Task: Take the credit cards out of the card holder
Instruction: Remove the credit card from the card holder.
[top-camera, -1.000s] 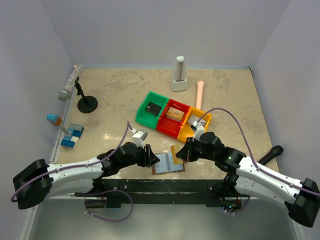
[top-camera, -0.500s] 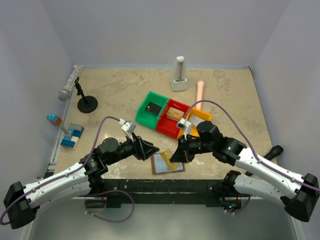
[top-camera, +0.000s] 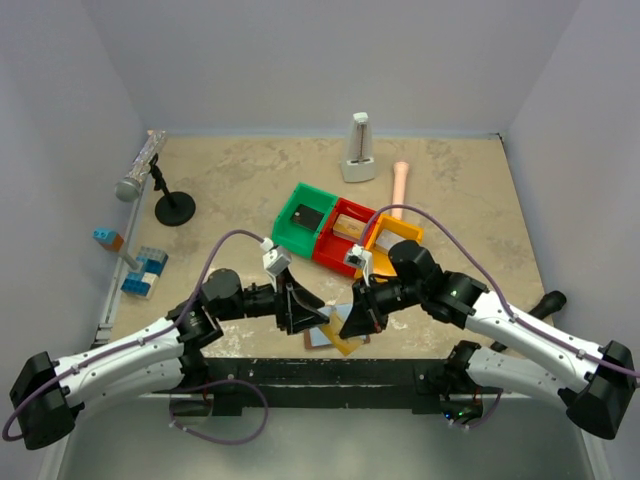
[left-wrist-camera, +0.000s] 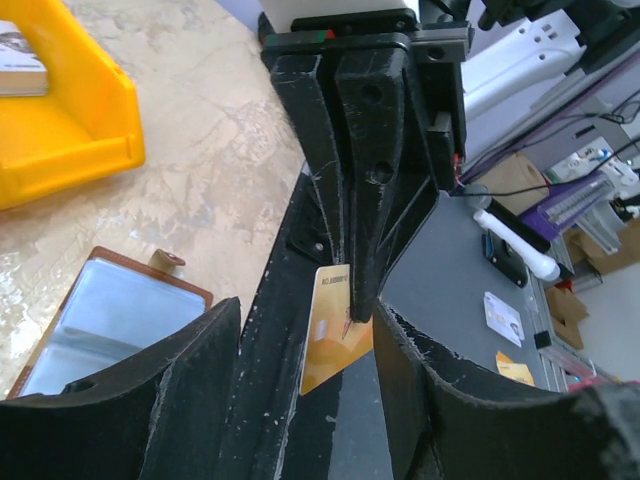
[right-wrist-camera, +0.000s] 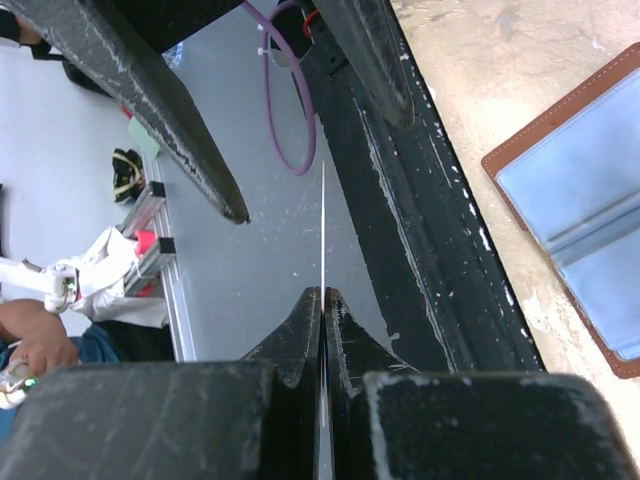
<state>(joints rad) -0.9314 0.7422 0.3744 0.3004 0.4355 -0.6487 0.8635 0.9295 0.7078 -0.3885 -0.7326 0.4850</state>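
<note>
The gold credit card (left-wrist-camera: 331, 328) is held at a slant between the left gripper's open fingers, so next the left gripper moves back and lines itself up with the card's loose end (left-wrist-camera: 318, 374) before it closes.
The card holder (left-wrist-camera: 105, 312) lies open near the table's front edge, with pale blue panels, a brown rim and a small tab; in the top view only a sliver of the card holder (top-camera: 317, 337) shows beneath the arms. My right gripper (right-wrist-camera: 322, 293) is shut on a gold credit card (left-wrist-camera: 333, 335), held upright over the front edge and seen edge-on as a thin line (right-wrist-camera: 323, 225). My left gripper (left-wrist-camera: 305, 320) is open, its fingers (left-wrist-camera: 190, 400) either side of that card without touching it. From above, the left gripper (top-camera: 318, 318) faces the right gripper (top-camera: 343, 330), the gold card (top-camera: 341, 346) between them.
Green (top-camera: 303, 220), red (top-camera: 347, 232) and yellow (top-camera: 392, 240) bins stand just behind the grippers, each with a small item inside. Farther off are a microphone on a stand (top-camera: 150, 172), blue blocks (top-camera: 145, 272), a white metronome (top-camera: 358, 148) and a pink stick (top-camera: 400, 185). The black rail (top-camera: 330, 372) borders the front edge.
My right gripper has pulled the gold card out of the holder and carried it up and left. My left gripper let go of the holder, opened, rose and turned toward the card.
</note>
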